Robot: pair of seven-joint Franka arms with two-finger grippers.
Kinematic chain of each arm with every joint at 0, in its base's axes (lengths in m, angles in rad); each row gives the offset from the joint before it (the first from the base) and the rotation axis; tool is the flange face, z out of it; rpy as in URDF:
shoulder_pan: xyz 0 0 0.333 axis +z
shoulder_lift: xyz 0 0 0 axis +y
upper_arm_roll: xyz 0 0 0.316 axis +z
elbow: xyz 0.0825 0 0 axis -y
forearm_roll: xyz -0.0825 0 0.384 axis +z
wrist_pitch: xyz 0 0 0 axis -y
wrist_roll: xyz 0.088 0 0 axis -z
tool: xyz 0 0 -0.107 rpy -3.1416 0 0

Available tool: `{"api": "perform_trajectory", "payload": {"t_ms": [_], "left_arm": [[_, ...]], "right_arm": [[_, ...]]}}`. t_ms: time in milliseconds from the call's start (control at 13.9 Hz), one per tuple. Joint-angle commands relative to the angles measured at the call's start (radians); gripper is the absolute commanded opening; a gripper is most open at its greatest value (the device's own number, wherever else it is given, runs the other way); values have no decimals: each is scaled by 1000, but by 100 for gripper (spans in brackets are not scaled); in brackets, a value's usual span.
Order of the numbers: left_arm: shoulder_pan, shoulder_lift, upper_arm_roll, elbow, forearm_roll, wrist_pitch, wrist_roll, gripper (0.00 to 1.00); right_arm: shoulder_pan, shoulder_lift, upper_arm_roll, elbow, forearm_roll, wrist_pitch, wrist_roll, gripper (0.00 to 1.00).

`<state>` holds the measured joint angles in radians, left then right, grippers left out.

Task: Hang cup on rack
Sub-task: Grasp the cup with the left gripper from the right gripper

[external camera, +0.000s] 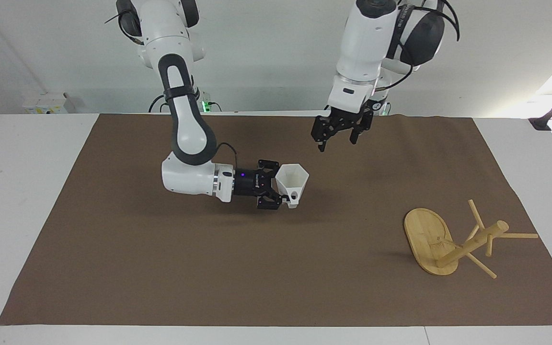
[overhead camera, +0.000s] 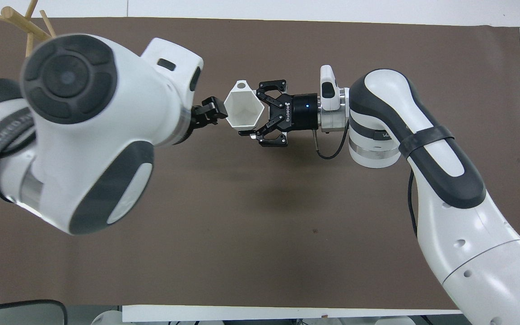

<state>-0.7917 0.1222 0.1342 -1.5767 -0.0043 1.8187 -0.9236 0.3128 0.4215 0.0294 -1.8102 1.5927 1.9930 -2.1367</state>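
Observation:
The rack (external camera: pixel 468 249) is on my left gripper's side, far away from the white cup in my right gripper, so my left gripper should grab the cup by its rim (external camera: pixel 304 172).
My right gripper (external camera: pixel 281 192) is shut on the white faceted cup (external camera: pixel 293 183) and holds it upright, low over the middle of the brown mat, with the handle toward the facing camera. In the overhead view the cup (overhead camera: pixel 241 109) points its rim up at the camera. My left gripper (external camera: pixel 336 140) hangs open and empty, above the cup and apart from it. The bamboo rack (external camera: pixel 467 242) stands on its oval base (external camera: pixel 422 232) toward the left arm's end. In the overhead view only the rack's post top and pegs (overhead camera: pixel 16 20) show past my left arm.
The brown mat (external camera: pixel 209 268) covers most of the white table (external camera: pixel 12 201). My left arm's large wrist (overhead camera: pixel 79 131) blocks the overhead view of the rack's end of the mat.

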Motion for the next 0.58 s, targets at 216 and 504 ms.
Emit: {"api": "perform_trajectory", "payload": {"t_ms": [216,504], "left_arm": [[-20,123,21,32,-49,94,-84,57],[-15,123,21,30,-62,108,-83,0]], "right_arm": [[40,-61,-3,-29,23,73,55,29],[40,-61,-3,-29,23,75,55,29]]}}
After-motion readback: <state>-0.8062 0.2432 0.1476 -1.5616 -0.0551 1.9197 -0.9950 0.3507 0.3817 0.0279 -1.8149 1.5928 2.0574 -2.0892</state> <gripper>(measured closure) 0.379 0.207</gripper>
